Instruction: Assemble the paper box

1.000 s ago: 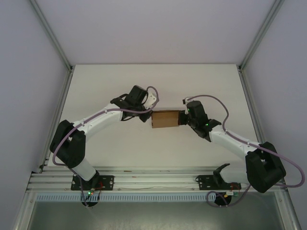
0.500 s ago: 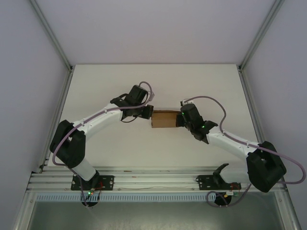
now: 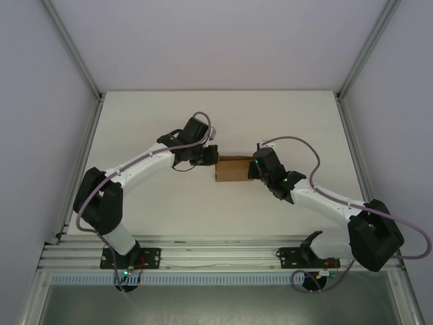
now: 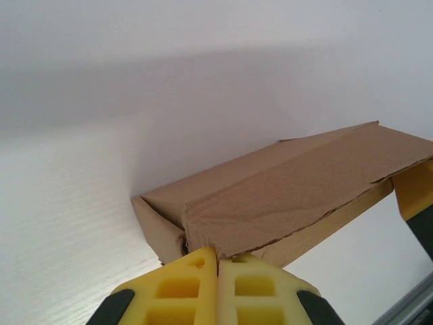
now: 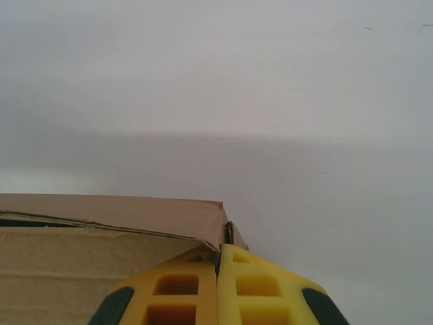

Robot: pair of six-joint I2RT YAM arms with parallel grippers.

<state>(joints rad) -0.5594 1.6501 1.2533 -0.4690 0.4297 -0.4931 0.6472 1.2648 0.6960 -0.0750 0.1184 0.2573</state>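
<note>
A side flap (image 5: pixel 235 234) sticks out beyond the lid's corner, so next my right gripper opens and squeezes the box's end (image 5: pixel 224 223) across that flap.
The paper box (image 3: pixel 232 168) is a small brown cardboard box lying mid-table between both arms. My left gripper (image 3: pixel 212 156) is shut, its yellow tips (image 4: pixel 218 261) butted against the box's left end where the lid's torn edge (image 4: pixel 291 196) meets the corner. My right gripper (image 3: pixel 255 168) is shut too, tips (image 5: pixel 218 252) pressed to the box's right end beside a thin side flap (image 5: pixel 229 233). The box top (image 5: pixel 101 271) runs off to the left in the right wrist view. A yellow finger of the right gripper (image 4: pixel 414 193) shows past the box's far end.
The white table (image 3: pixel 223 122) stretches behind the box, and side walls with metal rails (image 3: pixel 355 142) close it in. Both arm bases sit on the rail at the near edge (image 3: pixel 216 257).
The left wrist has turned at the box's left end. The right gripper has slid slightly left against the right end. The box has barely moved.
</note>
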